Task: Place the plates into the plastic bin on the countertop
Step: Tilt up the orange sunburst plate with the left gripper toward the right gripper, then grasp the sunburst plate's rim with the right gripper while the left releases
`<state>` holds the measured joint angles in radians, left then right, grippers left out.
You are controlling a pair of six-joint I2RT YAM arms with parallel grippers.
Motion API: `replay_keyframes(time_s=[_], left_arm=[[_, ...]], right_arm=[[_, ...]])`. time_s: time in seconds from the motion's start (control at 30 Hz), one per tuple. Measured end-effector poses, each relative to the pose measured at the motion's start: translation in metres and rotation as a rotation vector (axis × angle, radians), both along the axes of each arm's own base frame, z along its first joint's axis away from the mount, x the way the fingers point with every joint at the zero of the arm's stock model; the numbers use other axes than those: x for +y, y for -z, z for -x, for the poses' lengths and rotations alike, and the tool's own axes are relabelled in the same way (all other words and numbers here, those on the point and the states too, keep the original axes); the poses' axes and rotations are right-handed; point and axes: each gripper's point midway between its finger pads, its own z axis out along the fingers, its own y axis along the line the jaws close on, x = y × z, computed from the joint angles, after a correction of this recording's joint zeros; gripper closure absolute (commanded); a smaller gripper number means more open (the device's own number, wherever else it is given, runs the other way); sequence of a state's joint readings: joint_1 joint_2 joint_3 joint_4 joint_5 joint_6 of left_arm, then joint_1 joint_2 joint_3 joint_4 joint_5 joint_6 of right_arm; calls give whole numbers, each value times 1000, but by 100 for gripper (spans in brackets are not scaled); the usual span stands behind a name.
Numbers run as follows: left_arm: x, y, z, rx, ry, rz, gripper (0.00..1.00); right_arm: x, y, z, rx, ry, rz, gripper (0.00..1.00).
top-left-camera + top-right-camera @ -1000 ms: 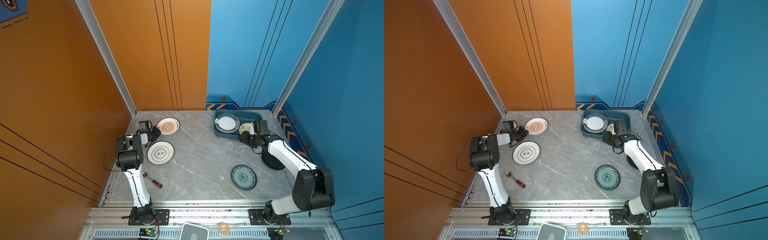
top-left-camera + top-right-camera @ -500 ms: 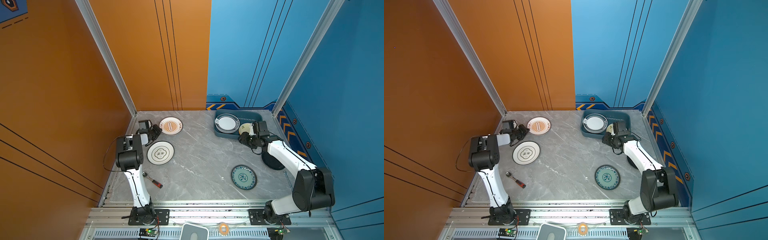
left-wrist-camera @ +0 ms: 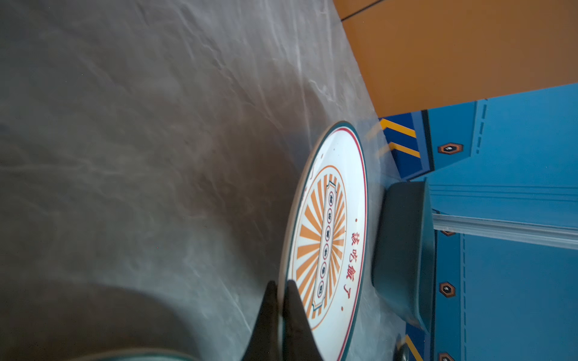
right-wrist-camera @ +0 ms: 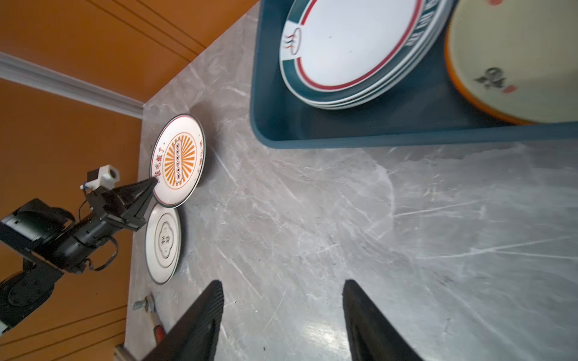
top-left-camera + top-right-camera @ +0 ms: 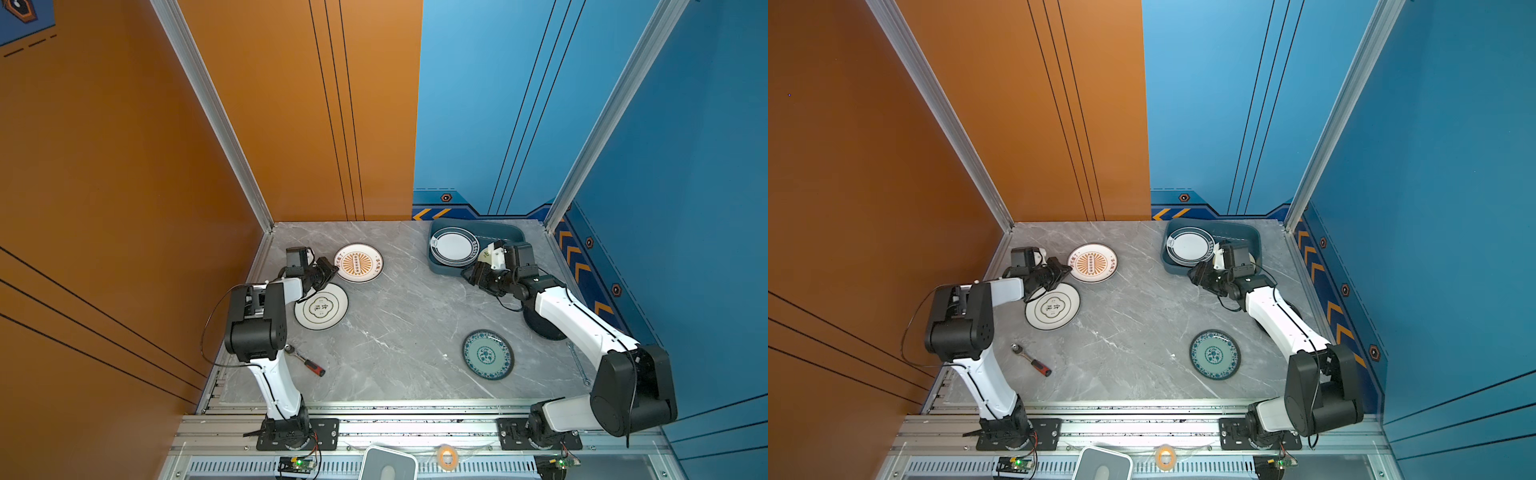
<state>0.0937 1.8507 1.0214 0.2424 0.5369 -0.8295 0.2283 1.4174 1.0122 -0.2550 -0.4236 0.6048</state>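
The orange-sunburst plate's free edge [image 5: 381, 264] faces the open fingers of my right gripper, so my right gripper keeps going toward the plate and closes on that edge.
My left gripper [image 3: 283, 286] is shut on the near rim of the orange-sunburst plate [image 3: 328, 237], which sits tilted over the countertop [image 5: 407, 316] at the back left [image 5: 358, 262]. The teal plastic bin [image 5: 513, 237] stands at the back right. It holds a stack of green-rimmed white plates [image 5: 454, 247] and a cream plate [image 4: 513, 62]. My right gripper [image 4: 283, 283] is open and empty, just in front of the bin's near wall [image 4: 406, 134]. A grey-ringed white plate [image 5: 321, 307], a teal-patterned plate [image 5: 488, 354] and a black plate [image 5: 540, 328] lie on the countertop.
A red-handled tool [image 5: 307, 361] lies near the left arm's base. A thin metal wrench [image 5: 578, 362] lies by the right rail. Orange and blue walls close in the back and sides. The right arm crosses over the black plate.
My left gripper has carried the sunburst plate a little to the right and nearer. The right gripper has shifted slightly left along the bin's near wall.
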Motion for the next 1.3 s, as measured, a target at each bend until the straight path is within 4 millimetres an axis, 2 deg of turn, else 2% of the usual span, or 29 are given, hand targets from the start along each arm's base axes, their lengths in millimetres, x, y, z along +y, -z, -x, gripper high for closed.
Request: replay_keyframes(time_s=[0.23,0.37,0.5,0.67,0.9,1.07,1.13,1.3], left_arm=[[-31,-64,26,-123,79,24,100],[-61,-80,48,-139,154,28,100],[-89,-85,73,-130,233,38,100],[-105,-87,93,-109,286,53,100],[-129,-100,112,-125,356,61,100],[-143,-101,119,-125,395,64,100],[-147,-101,122,-122,406,64,100],[-153,-100,127,-114,423,65,100]], right_arm=[[47,-7,15,-24,-116,-62,34],[64,-9,21,-33,-153,-112,34],[80,-12,20,-46,-186,-166,34],[95,-12,20,-54,-225,-213,34],[109,-13,21,-57,-264,-256,34],[113,-15,21,-60,-279,-274,37],[115,-13,20,-54,-277,-283,42],[122,-11,20,-36,-284,-314,66]])
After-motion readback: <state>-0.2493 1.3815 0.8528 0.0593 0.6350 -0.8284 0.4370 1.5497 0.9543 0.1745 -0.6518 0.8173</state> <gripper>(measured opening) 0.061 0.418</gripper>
